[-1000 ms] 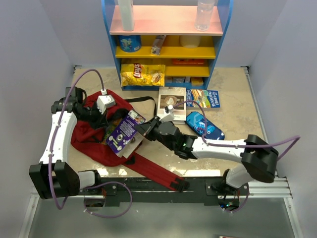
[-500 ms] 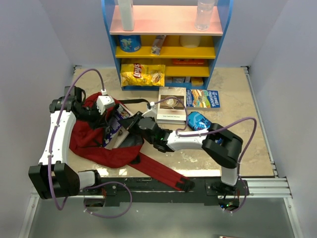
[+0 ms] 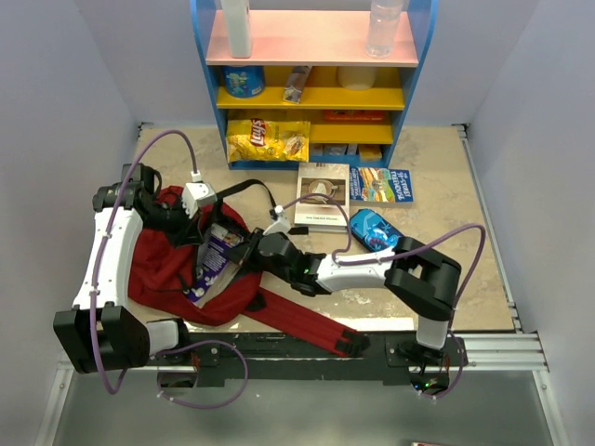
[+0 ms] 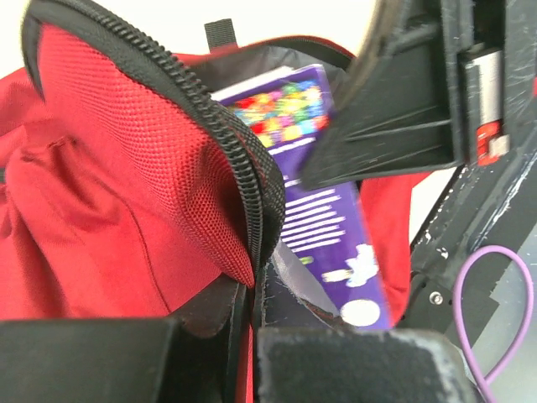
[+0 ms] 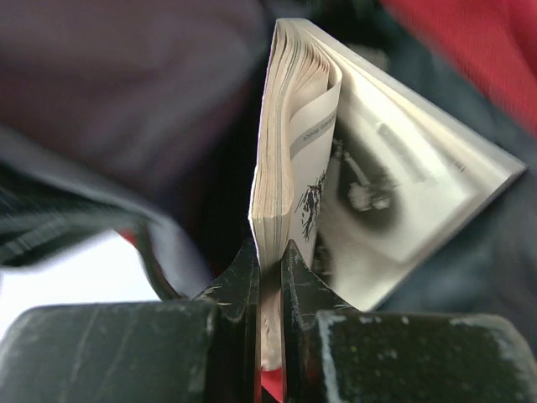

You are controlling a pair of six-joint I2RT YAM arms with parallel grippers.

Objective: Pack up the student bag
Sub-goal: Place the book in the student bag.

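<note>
Next, I open my right gripper and push the purple book (image 3: 214, 264) deeper, under the zipper rim (image 4: 239, 155) my left gripper holds, because the book lies slanted across the bag's opening.
The student bag (image 3: 158, 274), dark red, lies at the left with its straps (image 3: 297, 321) trailing toward the front edge. My left gripper (image 3: 206, 218) is shut on the bag's zipper rim (image 4: 252, 210) and holds the mouth open. My right gripper (image 3: 244, 253) is shut on a purple-covered book (image 3: 212, 260) that sits partly inside the opening. In the left wrist view the purple cover (image 4: 323, 210) lies inside the grey lining. In the right wrist view my jaws (image 5: 270, 269) pinch the book's page block (image 5: 294, 168), its pages fanned open.
A pale book (image 3: 322, 195), a blue booklet (image 3: 381, 184) and a blue patterned pencil case (image 3: 381, 232) lie right of the bag. A blue and yellow shelf (image 3: 311, 93) with a chip bag (image 3: 268, 139) stands at the back.
My right gripper has carried the purple book left and down, deeper into the bag's mouth. The bag's rim has risen around the book. My left gripper has kept its hold.
</note>
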